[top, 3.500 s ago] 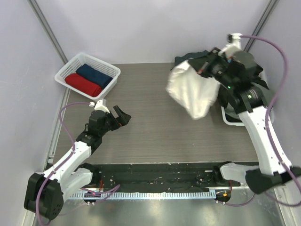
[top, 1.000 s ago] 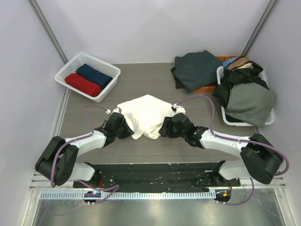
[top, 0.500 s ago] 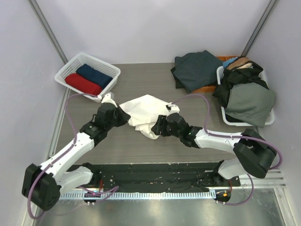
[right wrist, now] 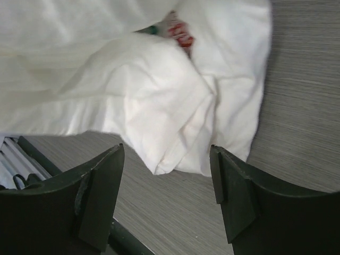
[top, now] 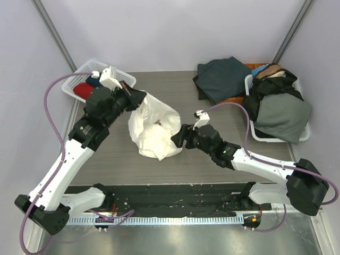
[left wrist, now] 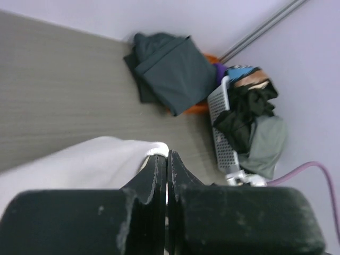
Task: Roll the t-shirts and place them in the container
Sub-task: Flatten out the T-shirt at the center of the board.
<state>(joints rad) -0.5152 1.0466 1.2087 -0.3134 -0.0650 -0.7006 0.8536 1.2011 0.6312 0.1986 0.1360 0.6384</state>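
My left gripper needs to raise the t-shirt higher first, because the t-shirt's lower folds [top: 155, 146] are crumpled. My right gripper should then take the t-shirt's loose edge [top: 172, 151] to stretch the t-shirt open.
The cream-white t-shirt [top: 154, 127] hangs bunched from my left gripper [top: 139, 97], which is raised above the table and shut on its top edge. Its lower folds rest on the table. In the left wrist view the fingertips [left wrist: 167, 156] pinch the white cloth [left wrist: 79, 159]. My right gripper [top: 179, 138] sits low at the shirt's right side, open, with nothing between its fingers. In the right wrist view the gripper [right wrist: 166, 151] faces the crumpled shirt [right wrist: 133, 79], where a bit of red print [right wrist: 180, 34] shows. A red t-shirt [top: 78, 91] and a navy one [top: 92, 81] lie in the white lattice basket [top: 85, 66].
A dark green garment pile [top: 220, 77] lies at the back right of the table. Beside it a white basket [top: 255, 135] holds dark and grey-green clothes [top: 276, 106]. My left arm partly covers the back-left basket.
My left gripper has closed on the shirt's edge and risen. My right gripper has opened and come down low beside the cloth.
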